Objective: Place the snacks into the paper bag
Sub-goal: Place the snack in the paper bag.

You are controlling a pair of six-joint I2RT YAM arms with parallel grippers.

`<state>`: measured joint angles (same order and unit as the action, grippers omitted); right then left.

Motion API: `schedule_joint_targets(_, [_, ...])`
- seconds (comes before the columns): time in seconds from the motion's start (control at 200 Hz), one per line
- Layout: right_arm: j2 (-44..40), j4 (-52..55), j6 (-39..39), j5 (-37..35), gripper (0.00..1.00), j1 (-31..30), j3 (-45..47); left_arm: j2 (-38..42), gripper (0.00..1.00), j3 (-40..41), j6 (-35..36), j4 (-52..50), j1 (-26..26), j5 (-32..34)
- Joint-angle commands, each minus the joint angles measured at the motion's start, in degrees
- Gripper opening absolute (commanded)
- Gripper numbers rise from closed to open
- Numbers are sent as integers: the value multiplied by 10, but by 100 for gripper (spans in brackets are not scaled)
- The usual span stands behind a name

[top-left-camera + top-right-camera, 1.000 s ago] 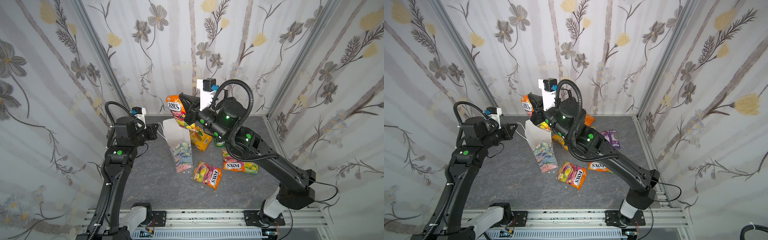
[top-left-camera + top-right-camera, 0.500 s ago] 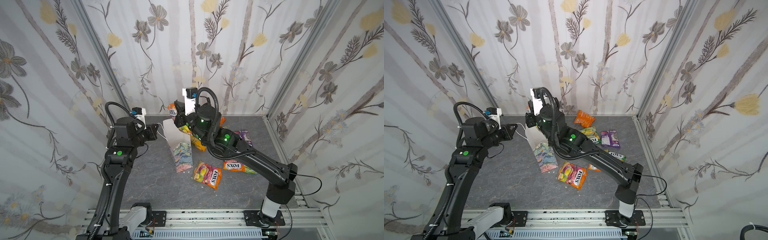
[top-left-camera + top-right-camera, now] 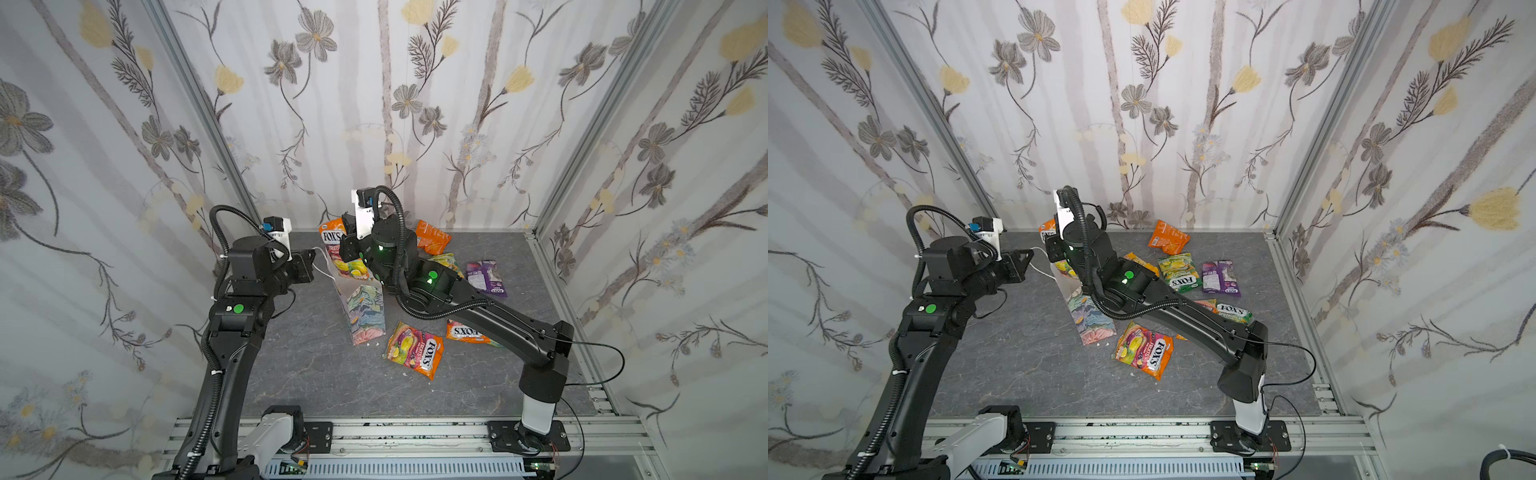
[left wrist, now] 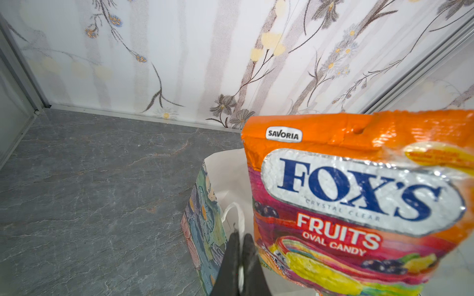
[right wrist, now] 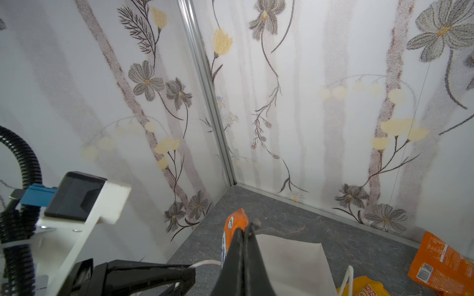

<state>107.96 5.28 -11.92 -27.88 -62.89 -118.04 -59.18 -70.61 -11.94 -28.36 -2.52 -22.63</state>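
Observation:
The orange FOX'S packet (image 3: pixel 332 236) hangs upright above the paper bag's opening (image 3: pixel 346 284), so the robot's right gripper should keep lowering it until the packet is inside, then let go of it.
The flowered paper bag (image 3: pixel 365 311) (image 3: pixel 1094 324) stands upright mid-table with its white mouth (image 5: pixel 287 261) open. My left gripper (image 3: pixel 309 259) (image 4: pixel 241 238) is shut on the bag's white cord handle (image 4: pixel 239 212) and holds it out to the left. My right gripper (image 5: pixel 245 230) (image 3: pixel 1054 249) is shut on an orange FOX'S snack packet (image 3: pixel 334 245) (image 4: pixel 359 205), which hangs over the bag's mouth at its far edge. More snacks lie on the table: a pink-yellow packet (image 3: pixel 415 349), an orange one (image 3: pixel 432 237), a purple one (image 3: pixel 1221 278) and a green one (image 3: pixel 1179 272).
The grey table (image 3: pixel 316 365) is boxed in by flowered walls on three sides. My right arm (image 3: pixel 498 320) stretches low over the packets right of the bag, partly hiding an orange-green packet (image 3: pixel 469 332). Another packet (image 5: pixel 364 288) shows beside the bag.
My right arm has swung left and down, carrying the orange packet from above and right of the bag to over its mouth. The left arm has stayed put on the handle.

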Motion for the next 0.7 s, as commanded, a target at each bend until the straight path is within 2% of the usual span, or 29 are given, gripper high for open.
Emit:
schedule_joint_targets(0.0, [6,-30,-9,-22,0,1,-5,-2,0,-3,13,-4,0,9])
schedule_joint_targets(0.694, [64,-22,-35,-10,0,15,-8,0,0,-2,25,-5,1,11])
